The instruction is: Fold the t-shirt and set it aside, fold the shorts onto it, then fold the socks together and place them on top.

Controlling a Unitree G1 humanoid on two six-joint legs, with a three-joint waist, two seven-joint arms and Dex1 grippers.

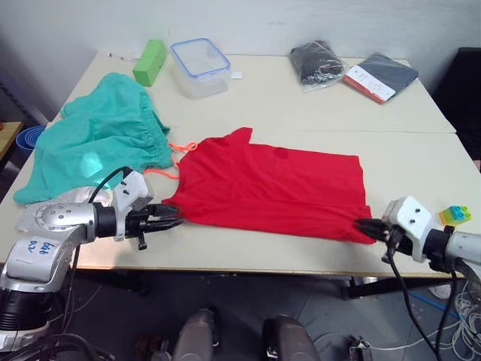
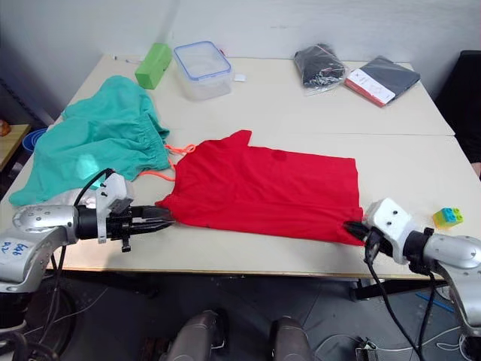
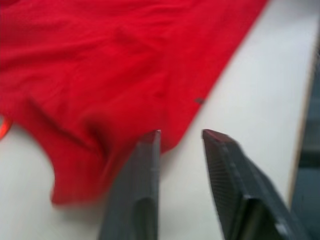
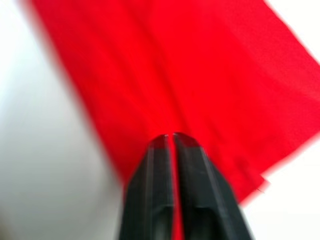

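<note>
The whole red t-shirt point(image 1: 274, 188) will slide toward me and stay flat when I pull its near corners, because the red t-shirt's far edge point(image 1: 316, 153) lies loose and smooth.
The red t-shirt point(image 1: 270, 188) lies flat across the middle of the table, its long edge toward me. My left gripper point(image 1: 174, 222) is open at the shirt's near left corner, and the cloth's edge point(image 3: 100, 150) reaches its left finger. At the near right corner my right gripper point(image 1: 364, 224) is shut on the t-shirt, with red cloth point(image 4: 210, 90) spreading out beyond the fingertips. The teal shorts point(image 1: 98, 135) lie bunched at the left, their orange drawstring point(image 1: 180, 147) trailing toward the shirt. A pale grey bit of cloth point(image 1: 71, 197), apparently the socks, lies mostly hidden behind my left arm.
At the back of the table stand a green block point(image 1: 150, 62) and a clear box with a blue-rimmed lid point(image 1: 199, 66). A black bagged cloth point(image 1: 316, 64) and a dark packet point(image 1: 379, 75) lie at the back right. Small toy bricks point(image 1: 455, 215) sit at the right edge.
</note>
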